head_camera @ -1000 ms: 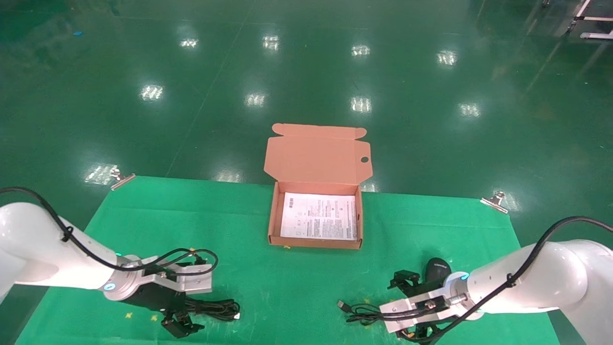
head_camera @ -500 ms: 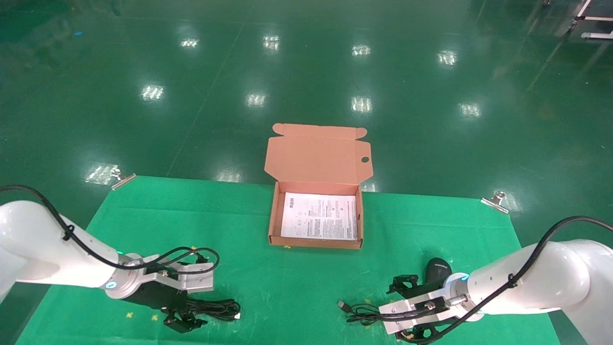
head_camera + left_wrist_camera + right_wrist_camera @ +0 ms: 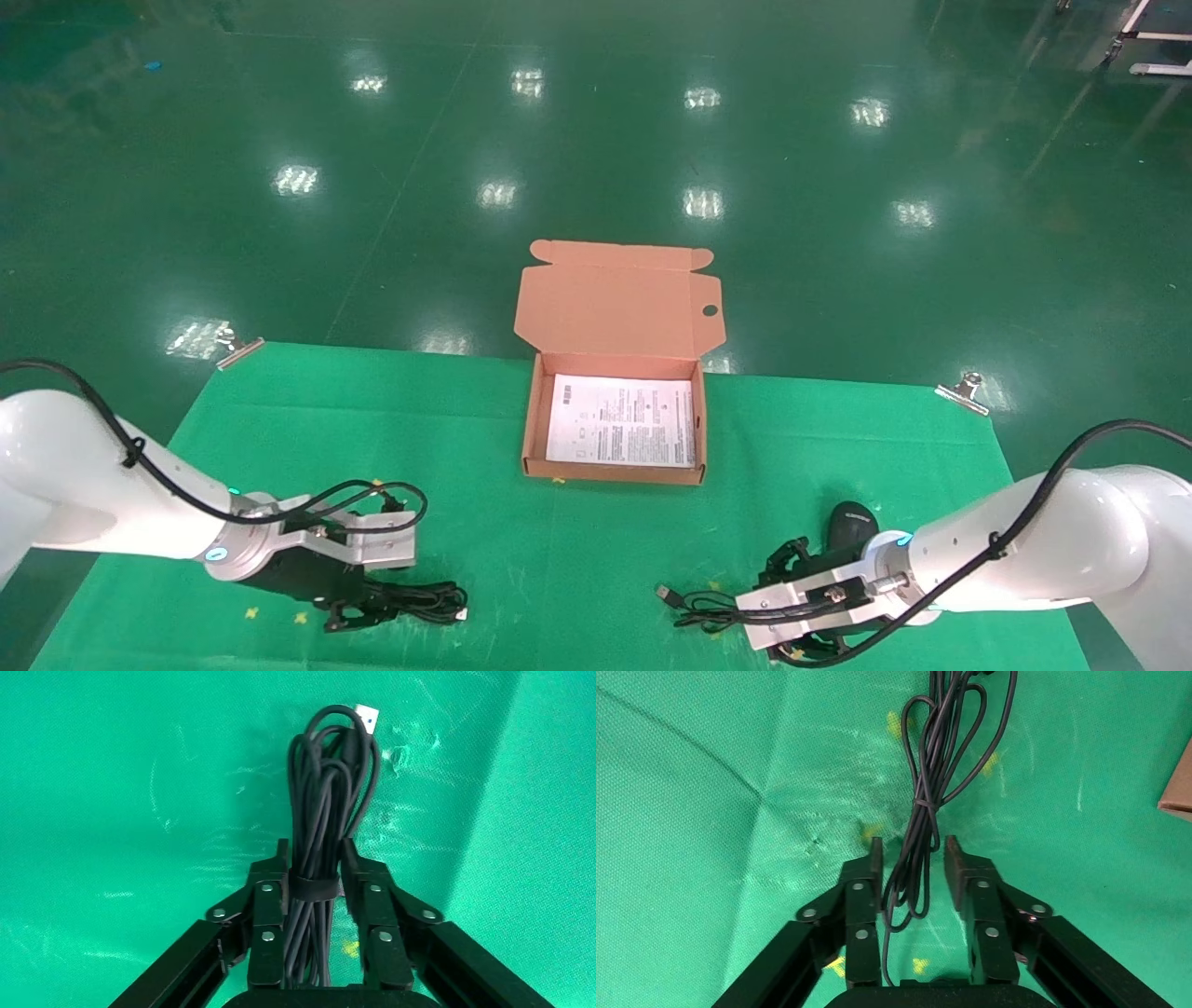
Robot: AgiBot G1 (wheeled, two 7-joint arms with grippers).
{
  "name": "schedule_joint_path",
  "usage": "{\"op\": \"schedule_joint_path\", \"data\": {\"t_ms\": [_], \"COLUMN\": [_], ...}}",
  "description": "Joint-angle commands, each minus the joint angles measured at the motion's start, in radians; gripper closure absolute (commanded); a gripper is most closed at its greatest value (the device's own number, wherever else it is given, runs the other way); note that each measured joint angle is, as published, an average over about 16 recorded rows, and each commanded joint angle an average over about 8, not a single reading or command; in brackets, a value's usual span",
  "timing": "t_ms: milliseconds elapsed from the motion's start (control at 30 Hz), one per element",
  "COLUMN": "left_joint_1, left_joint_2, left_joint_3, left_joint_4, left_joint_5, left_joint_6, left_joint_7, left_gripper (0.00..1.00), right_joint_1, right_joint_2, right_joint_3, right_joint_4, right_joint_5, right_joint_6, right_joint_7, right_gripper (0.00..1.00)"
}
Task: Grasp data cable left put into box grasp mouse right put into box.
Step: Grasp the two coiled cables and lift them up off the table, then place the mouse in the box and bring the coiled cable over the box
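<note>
A loose piece of cord [image 3: 885, 952] runs from the tied cord toward the black mouse [image 3: 852, 526]. The mouse will dangle under my right gripper once I lift the cord.
The data cable [image 3: 424, 596] lies as a strapped black bundle at the near left of the green cloth; its pale plug shows in the left wrist view [image 3: 327, 790]. My left gripper [image 3: 358, 610] [image 3: 314, 857] is down on the cloth, its fingers pressed against both sides of the bundle at the strap. The black mouse [image 3: 852, 524] sits at the near right. My right gripper [image 3: 790, 601] [image 3: 912, 855] is closing, astride the mouse's thin looped cord [image 3: 932, 776], not touching it. The orange-pink box [image 3: 531, 419] stands open in the middle with a white sheet [image 3: 622, 421] inside.
The box lid [image 3: 615, 308] with its round hole leans back over the table's far edge. Metal clips [image 3: 237, 347] [image 3: 964, 387] hold the cloth's far corners. The cord's USB plug [image 3: 663, 591] lies left of the right gripper. A box corner [image 3: 1179, 790] shows in the right wrist view.
Both grippers' fingers have narrowed: the left ones came in against the cable bundle, the right ones came closer around the mouse cord. The arms barely moved.
</note>
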Motion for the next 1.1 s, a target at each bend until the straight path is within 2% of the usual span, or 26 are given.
{"op": "schedule_joint_path", "data": {"t_ms": [33,367,567,833,1100], "left_joint_1": [0.000,-0.002,-0.027,-0.053,-0.060], "left_joint_2": [0.000,-0.003,-0.041,-0.133,-0.163], "left_joint_3": [0.000,-0.001,-0.017,-0.059,-0.090], "left_joint_4": [0.000,-0.003,-0.049,-0.276,-0.503], "left_joint_5": [0.000,-0.001,-0.023,-0.047,-0.021], "left_joint_6": [0.000,0.003,0.022,-0.023,-0.117], "left_joint_7": [0.000,0.000,0.012,-0.008,-0.127], "left_gripper": [1.00,1.00,1.00,1.00,1.00], "right_joint_1": [0.000,0.003,0.038,0.128,0.221], "right_joint_2": [0.000,0.004,0.061,0.171,0.141], "right_joint_3": [0.000,0.005,0.045,0.140,0.198], "right_joint_4": [0.000,0.002,0.053,0.195,0.232], "right_joint_5": [0.000,0.005,0.035,0.048,0.030], "right_joint_6": [0.000,-0.001,-0.007,0.043,0.138], "right_joint_7": [0.000,0.004,0.050,0.194,0.262], "right_gripper": [1.00,1.00,1.00,1.00,1.00]}}
